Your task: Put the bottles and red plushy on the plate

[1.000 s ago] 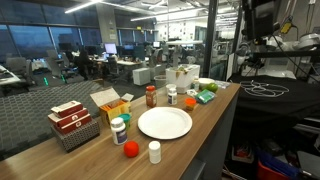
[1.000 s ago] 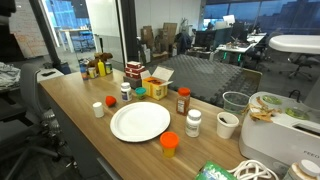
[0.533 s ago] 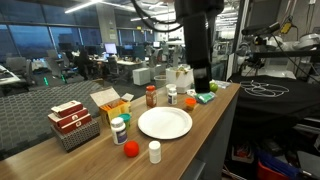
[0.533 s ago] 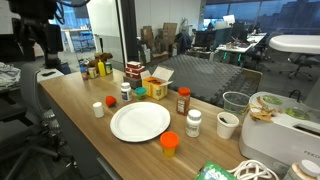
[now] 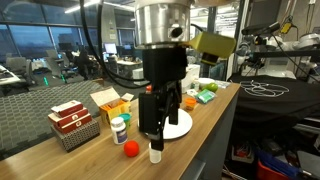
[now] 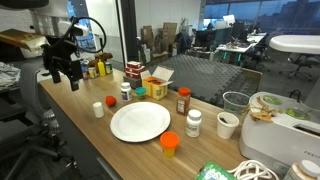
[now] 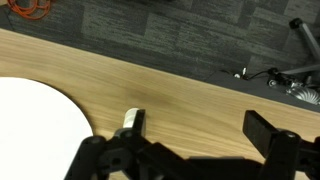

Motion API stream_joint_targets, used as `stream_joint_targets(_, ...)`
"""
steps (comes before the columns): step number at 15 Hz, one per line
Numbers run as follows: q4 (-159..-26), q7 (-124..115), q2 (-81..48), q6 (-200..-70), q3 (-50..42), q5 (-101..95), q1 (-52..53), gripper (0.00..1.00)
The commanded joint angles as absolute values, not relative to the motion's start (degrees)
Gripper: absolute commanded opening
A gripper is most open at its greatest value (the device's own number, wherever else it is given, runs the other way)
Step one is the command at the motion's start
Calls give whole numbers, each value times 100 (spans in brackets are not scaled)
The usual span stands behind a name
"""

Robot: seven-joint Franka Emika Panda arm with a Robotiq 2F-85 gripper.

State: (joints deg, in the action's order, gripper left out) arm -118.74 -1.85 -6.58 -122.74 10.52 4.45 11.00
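Observation:
The small white bottle is standing upright and free next to the plate, so my open gripper keeps going down toward its top until the fingers are on both sides of it.
The white plate lies in the middle of the wooden table; my arm partly hides it in an exterior view, and its rim shows at the left of the wrist view. The red plushy sits off the plate, beside a small white bottle. A green-capped bottle, a reddish-brown bottle, a white bottle and an orange-capped bottle stand around the plate. My gripper is open and empty, above bare table beside the plate.
A patterned box topped with red-and-white boxes and a yellow open box stand near the plate. A white cup, a green item and an appliance sit at one end of the table. The table edge drops to carpet.
My arm has swung into both exterior views and come down towards the table beside the plate. The bottles, plushy and plate have not moved.

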Motion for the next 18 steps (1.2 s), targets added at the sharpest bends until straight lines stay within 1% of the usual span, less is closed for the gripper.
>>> stream_joint_targets(1,-12015,-712,-786,-12989,1002,2,1159,100)
stream_joint_targets(4,-11991,-937,-940,-13177,943,-266,1147,100)
stream_joint_targets(10,-11779,-891,-1275,-13077,864,-236,1089,100)
stream_joint_targets(14,-11558,-798,-1534,-12885,855,-152,1065,100)
stream_joint_targets(15,-11454,-706,-1496,-12573,874,-105,1053,100)
stream_joint_targets(16,-11763,-821,-1443,-12938,850,-194,1082,100)
stream_joint_targets(18,-11641,-806,-1483,-12764,850,-186,1082,100)
